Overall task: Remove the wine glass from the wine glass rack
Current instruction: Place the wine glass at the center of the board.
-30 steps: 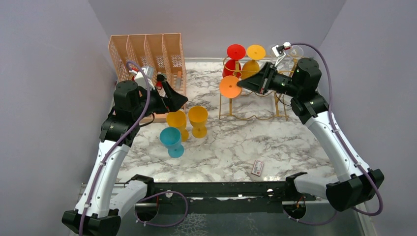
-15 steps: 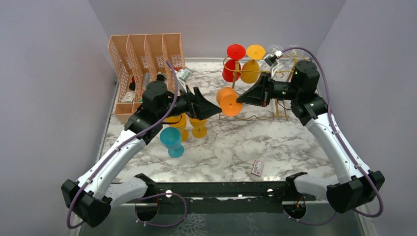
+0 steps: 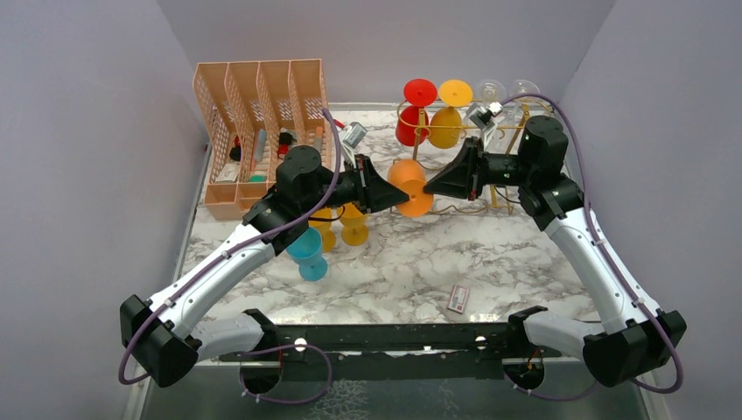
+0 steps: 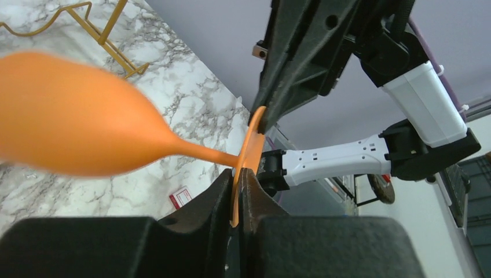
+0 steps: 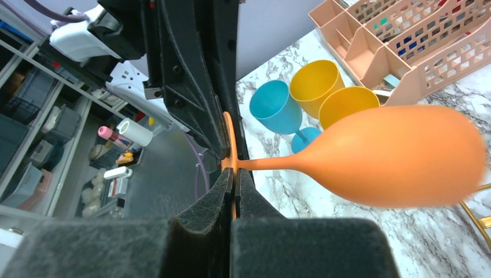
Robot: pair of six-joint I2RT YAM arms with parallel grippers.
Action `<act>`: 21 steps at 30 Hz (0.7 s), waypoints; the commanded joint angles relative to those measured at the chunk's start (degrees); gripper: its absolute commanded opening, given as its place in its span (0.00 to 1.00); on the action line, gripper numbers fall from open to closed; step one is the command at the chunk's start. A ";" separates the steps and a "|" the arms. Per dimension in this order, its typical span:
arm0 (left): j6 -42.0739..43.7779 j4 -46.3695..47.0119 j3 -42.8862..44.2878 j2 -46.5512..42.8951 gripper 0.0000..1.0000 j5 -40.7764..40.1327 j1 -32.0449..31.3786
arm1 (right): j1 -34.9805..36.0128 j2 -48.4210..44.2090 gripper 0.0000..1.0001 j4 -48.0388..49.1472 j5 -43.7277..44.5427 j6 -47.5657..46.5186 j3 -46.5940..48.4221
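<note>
My right gripper should turn the foot of the upside-down orange wine glass upright and my left gripper should take the bowl, as both my grippers are pinching that foot.
An orange wine glass hangs upside down in the air, just left of the gold wire wine glass rack and clear of it. Both grippers hold its thin foot disc from opposite edges. My left gripper is shut on the disc's left edge, with the bowl hanging below the disc. From the right, my right gripper is shut on the disc's other edge; the bowl points down there. From above, the left gripper and right gripper meet tip to tip at the glass.
A red glass, a yellow-orange glass and clear glasses hang on the rack. A blue cup and yellow cups stand under the left arm. A peach file organiser sits back left. A small card lies near the front.
My left arm swung right from the organiser to the orange glass and closed on its foot. The right gripper carried the glass a little toward the front, away from the rack.
</note>
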 commanded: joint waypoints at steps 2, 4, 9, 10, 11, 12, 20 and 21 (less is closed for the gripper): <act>1.57 2.25 1.79 -0.25 0.02 0.55 -0.18 | 0.32 -2.08 0.01 0.03 -2.13 -1.36 -2.25; 2.23 2.27 1.87 -0.28 0.00 1.14 -0.22 | 0.34 -3.18 0.02 0.40 -1.82 -1.64 -3.41; 4.59 2.40 2.46 -0.39 0.00 3.27 -0.61 | 0.32 -8.40 0.24 1.73 -1.29 -3.57 -9.05; 4.95 2.52 2.38 -0.37 0.00 3.43 -0.77 | 0.29 -9.62 0.29 2.52 -2.00 -3.78 -10.11; 5.27 2.68 2.40 -0.33 0.00 3.64 -1.01 | 0.36 -10.73 0.33 3.48 -2.79 -3.77 -11.17; 5.59 2.85 2.41 -0.22 0.00 3.86 -1.30 | 0.35 -11.93 0.37 4.17 -3.60 -3.74 -12.08; 9.61 3.15 4.16 2.06 0.00 2.68 -5.84 | 0.34 -11.51 0.41 6.72 -4.57 1.71 -14.06; 10.25 3.11 4.32 2.15 0.00 2.21 -6.29 | 0.31 -10.83 0.41 6.28 -4.86 1.97 -13.91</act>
